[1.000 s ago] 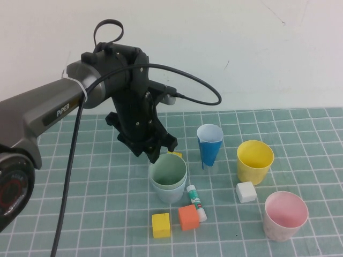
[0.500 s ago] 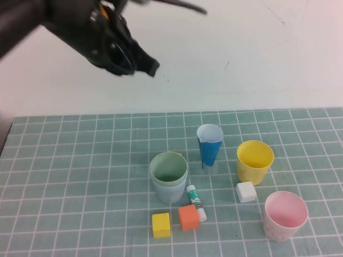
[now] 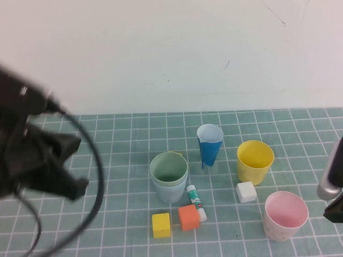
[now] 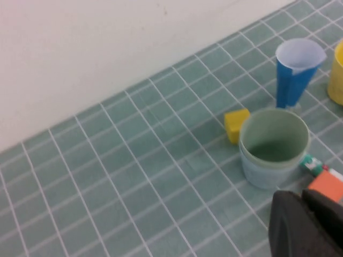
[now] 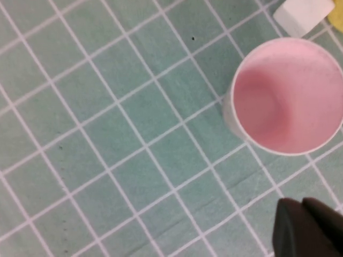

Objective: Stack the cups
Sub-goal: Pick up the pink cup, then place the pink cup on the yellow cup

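The pink cup (image 3: 285, 215) is a long way from my left gripper, so my right gripper should put it inside the yellow cup (image 3: 255, 161), then carry both into the sage green cup.
A sage green cup (image 3: 169, 168) sits nested inside a light blue cup (image 3: 167, 191) at mid-table. The yellow cup (image 3: 255, 161) and the pink cup (image 3: 285, 215) stand apart to the right, both upright. My left gripper (image 3: 75, 187) hangs blurred at the left, well clear of the stack; in the left wrist view it (image 4: 301, 197) is shut and holds nothing, with the nested cups (image 4: 273, 147) beyond it. At the right edge is my right gripper (image 3: 335, 210), also shut and without a load (image 5: 302, 203), close beside the pink cup (image 5: 284, 96).
A dark blue tapered cup (image 3: 209, 145) stands behind the stack. A glue stick (image 3: 195, 202), an orange block (image 3: 188, 217), a yellow block (image 3: 161, 225) and a white block (image 3: 246, 191) lie in front. Another yellow block (image 4: 236, 124) sits behind the stack.
My left gripper left the green cup in the blue one, shut, rose, then swung to the left. The right arm has come into view at the right edge.
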Motion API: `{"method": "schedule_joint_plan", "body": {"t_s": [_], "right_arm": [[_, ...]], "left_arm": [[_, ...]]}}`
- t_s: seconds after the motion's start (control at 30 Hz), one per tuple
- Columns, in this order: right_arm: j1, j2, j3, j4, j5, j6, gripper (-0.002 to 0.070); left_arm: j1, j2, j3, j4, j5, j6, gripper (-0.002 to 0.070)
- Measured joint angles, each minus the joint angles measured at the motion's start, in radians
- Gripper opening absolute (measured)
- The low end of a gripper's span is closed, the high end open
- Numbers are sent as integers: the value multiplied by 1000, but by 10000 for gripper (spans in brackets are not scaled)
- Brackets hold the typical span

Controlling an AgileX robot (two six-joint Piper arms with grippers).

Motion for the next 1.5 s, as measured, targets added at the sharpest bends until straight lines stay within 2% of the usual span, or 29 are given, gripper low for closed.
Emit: {"method": "schedule_joint_plan", "body": {"t_s": [0.1,0.2,0.37,0.43,0.6,0.7,0.77,0.8,0.93,1.0,1.07,1.27,1.5], "right_arm": [[19,52,-26,-25,-26,21,11],[24,124,-62,-34,-37,28,94],[24,263,-136,-16,-86,44,390],[24,320,-171,-16,-110,46,470],[24,475,-233,10,-152,51,517],[24,559,-259,37,-169,52,498],[24,605,-278,39,-173,55,440],[24,620,-286,39,-170,55,389],[24,636,-347,39,-106,55,111],[24,636,-402,37,-47,55,48],[24,632,-463,28,18,55,25],[24,627,-706,-13,172,70,19],[24,643,-892,-14,103,94,18]], "left_arm": [[0,-97,127,-22,-30,-20,0],[0,-166,201,-39,-16,-24,0],[0,-254,253,-47,65,-24,0],[0,-296,256,-49,92,-24,0],[0,-366,282,-49,113,-19,-1],[0,-396,325,-60,83,-19,-1],[0,-415,344,-73,67,-19,-1],[0,-425,349,-74,58,-18,-1],[0,-455,348,-77,42,-15,-1],[0,-457,348,-77,40,-15,-1],[0,-457,348,-79,40,-15,-1],[0,-457,348,-79,34,-15,-1],[0,-457,348,-79,28,-15,-1]]}}
